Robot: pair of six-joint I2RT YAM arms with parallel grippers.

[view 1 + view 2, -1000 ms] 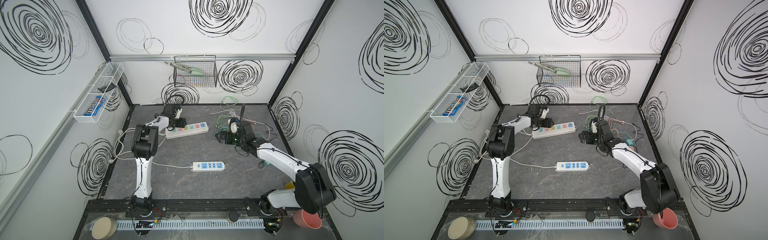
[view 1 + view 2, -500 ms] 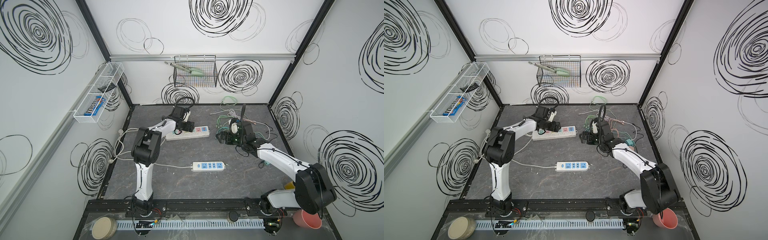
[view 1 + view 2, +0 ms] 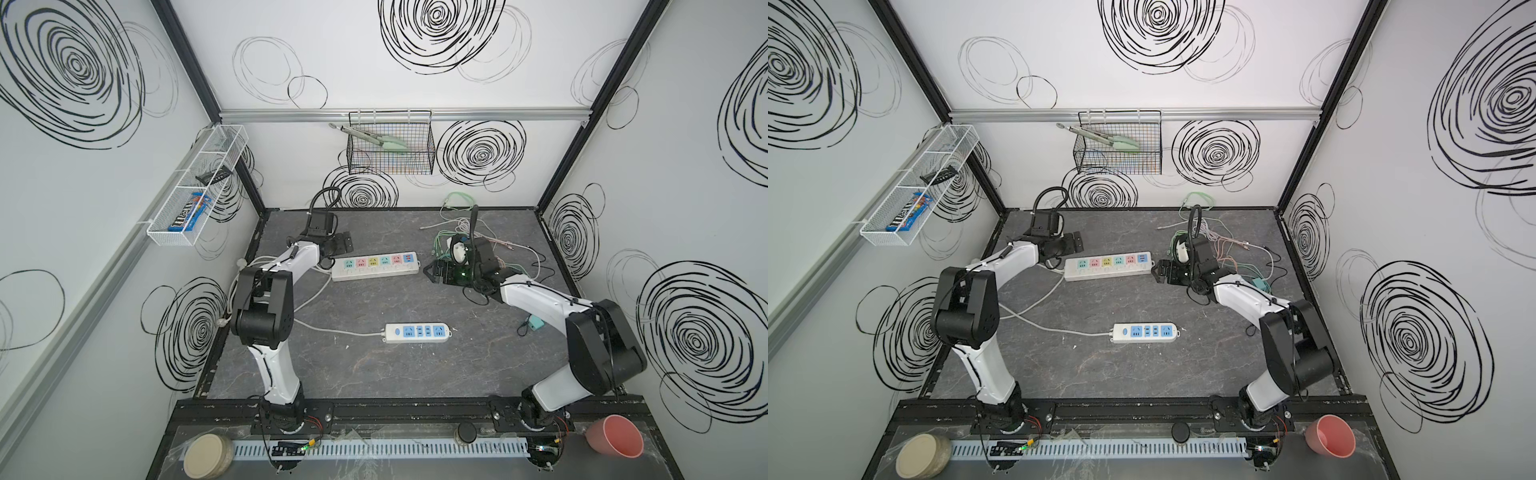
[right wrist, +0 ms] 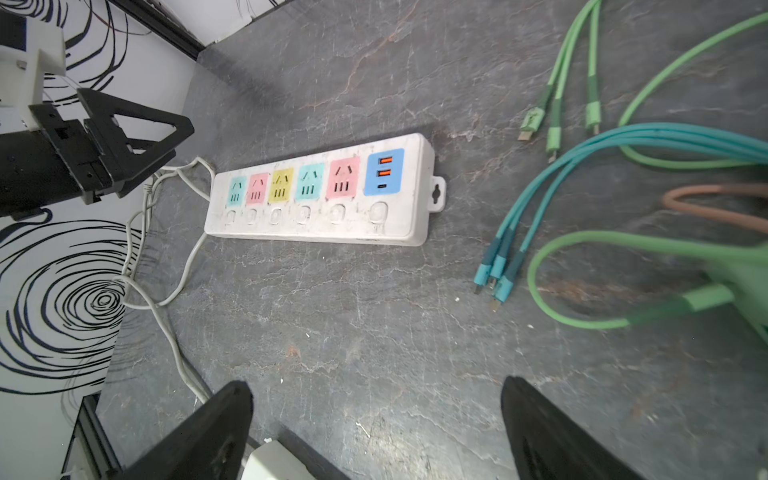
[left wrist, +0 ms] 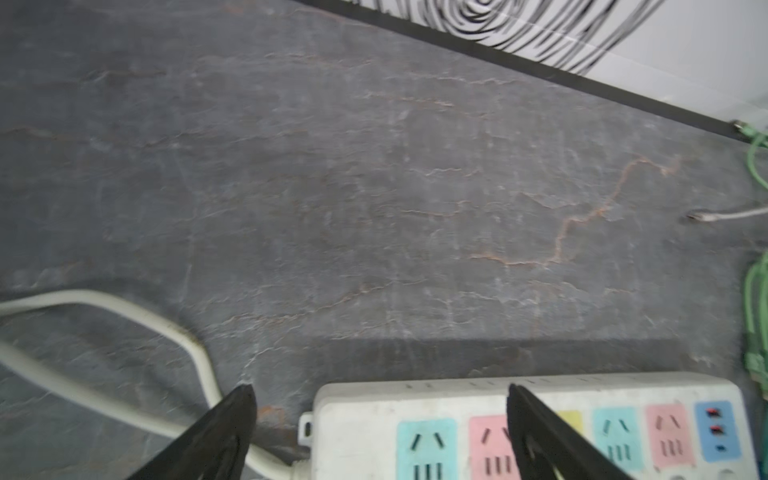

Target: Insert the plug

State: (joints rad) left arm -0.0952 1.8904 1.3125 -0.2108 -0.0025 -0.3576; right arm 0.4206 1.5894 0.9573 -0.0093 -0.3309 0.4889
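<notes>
My right gripper should go to the long white power strip (image 3: 374,267), grab its USB end (image 3: 410,260) and help my left gripper straighten it closer, because the power strip lies at a slant short of the cable tangle.
A long white power strip (image 3: 376,266) (image 3: 1108,267) with coloured sockets and a blue USB panel (image 4: 384,171) lies at mid-back. My left gripper (image 3: 343,242) (image 5: 379,388) stands open at its corded end, one finger (image 5: 536,432) over a pink socket and the other beside the cord (image 5: 199,357). To the right of the strip's USB end, my right gripper (image 3: 432,272) (image 4: 376,390) is open and empty above bare table. Loose teal plug ends (image 4: 494,278) and green plug ends (image 4: 552,141) lie nearby. Neither gripper holds a plug.
A small white strip (image 3: 417,332) with blue sockets lies front of centre, its cord running left. A cable tangle (image 3: 478,232) fills the back right, with a teal adapter (image 3: 535,322) beside the right arm. A wire basket (image 3: 390,153) hangs on the back wall. A pink cup (image 3: 615,436) stands front right.
My left gripper has opened wider; it has risen from over the long strip and moved sideways to the strip's corded end. The right arm has moved, its gripper shifting slightly left toward the long strip.
</notes>
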